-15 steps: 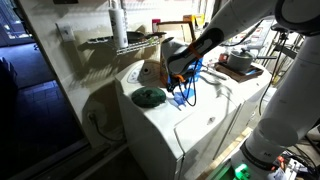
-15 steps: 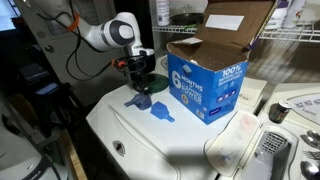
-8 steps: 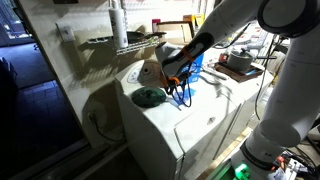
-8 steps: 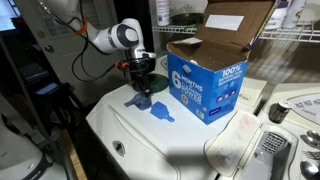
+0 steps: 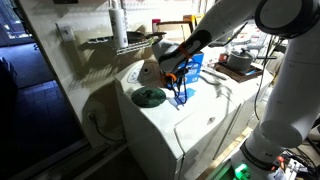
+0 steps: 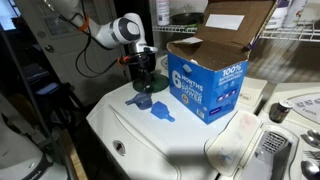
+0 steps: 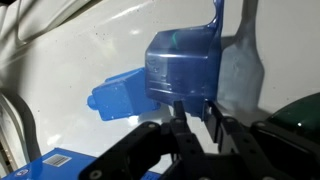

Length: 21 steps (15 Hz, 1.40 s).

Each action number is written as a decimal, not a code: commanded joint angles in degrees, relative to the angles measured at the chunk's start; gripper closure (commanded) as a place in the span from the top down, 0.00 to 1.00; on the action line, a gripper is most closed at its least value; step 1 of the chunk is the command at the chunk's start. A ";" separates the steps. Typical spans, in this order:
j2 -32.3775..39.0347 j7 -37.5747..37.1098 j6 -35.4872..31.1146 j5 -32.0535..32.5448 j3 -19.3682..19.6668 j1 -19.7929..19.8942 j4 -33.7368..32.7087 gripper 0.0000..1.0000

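Next, my gripper opens, grips the translucent blue scoop's side again and carries it beside the green lid, because the scoop stands against the second blue piece.
A translucent blue scoop stands on the white washer top, its handle rising toward the upper edge of the wrist view. My gripper points down right over it, and both exterior views show it there. The jaws are drawn in to a narrow gap, both fingertips above the scoop's near edge. I cannot make out whether they press on the wall. A second blue plastic piece lies flat beside the scoop.
A tall blue detergent box with open flaps stands close beside the scoop. A dark green round lid lies on the washer near the gripper. A wire shelf and a wall stand behind, and the washer's rounded front edge drops away.
The jaws are nearly shut, with only a narrow gap between them, above the scoop. The arm has shifted slightly over the scoop.
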State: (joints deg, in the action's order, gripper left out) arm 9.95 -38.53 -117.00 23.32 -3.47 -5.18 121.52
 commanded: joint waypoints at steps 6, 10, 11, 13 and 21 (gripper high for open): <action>0.07 -1.25 1.72 -0.45 1.49 -0.89 -2.10 0.27; 0.50 -0.76 2.22 -1.07 1.32 -1.04 -2.72 0.43; 0.65 -0.78 2.45 -1.22 1.31 -1.10 -2.87 0.51; 1.30 -0.61 3.47 -1.67 1.26 -1.16 -3.32 0.63; 4.14 -0.66 7.97 -3.96 1.36 -1.27 -4.75 0.66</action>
State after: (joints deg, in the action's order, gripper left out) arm 11.93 -39.00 -112.14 21.41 -2.50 -5.60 119.47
